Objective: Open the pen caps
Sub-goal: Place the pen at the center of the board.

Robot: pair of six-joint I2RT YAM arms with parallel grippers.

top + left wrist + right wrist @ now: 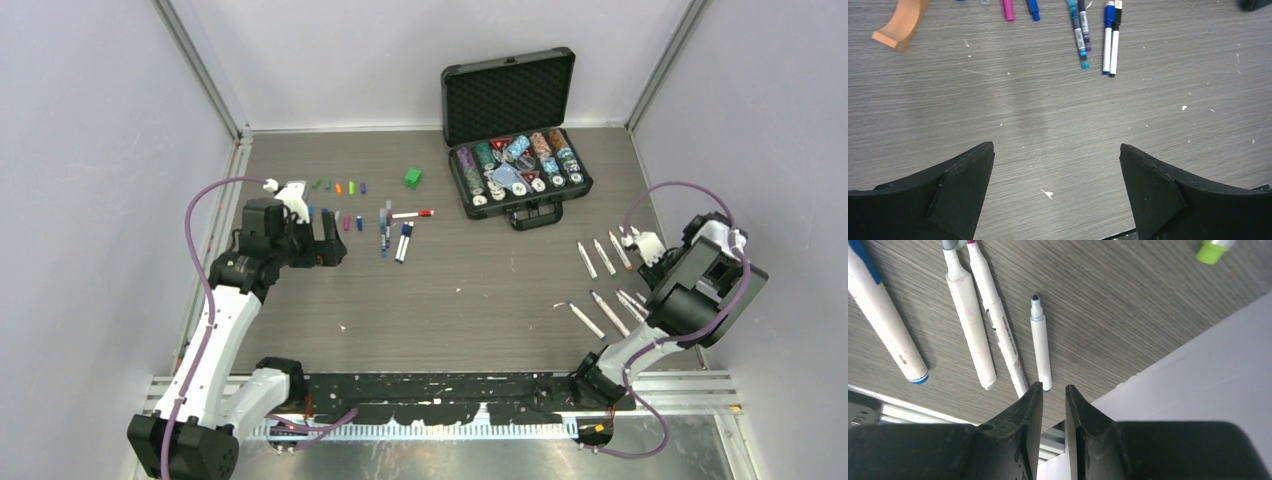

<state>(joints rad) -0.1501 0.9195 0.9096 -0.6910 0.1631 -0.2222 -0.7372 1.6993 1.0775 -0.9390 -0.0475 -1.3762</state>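
Note:
I should move toward the pen's body (384, 237) before my left gripper's fingers close around it, because those open fingers face across the teal pen's narrow width (1078, 31).
Several capped pens (403, 241) lie side by side left of centre, with a red-capped one (412, 214) behind them. They also show in the left wrist view (1110, 40). Loose pen caps (340, 187) lie in two short rows behind my left gripper (326, 243); a magenta cap (1007, 9) and a blue cap (1033, 9) show at the top. The left gripper (1057, 150) is wide open and empty above bare table. Uncapped white pens (600, 258) lie at the right, also in the right wrist view (1040, 345). My right gripper (1054, 388) hangs over their ends, nearly shut and empty.
An open black case (515, 130) of poker chips stands at the back right. A small green cube (412, 177) lies behind the pens. A tan curved piece (900, 22) shows at the top left of the left wrist view. The right wall (1198, 380) is close to my right gripper.

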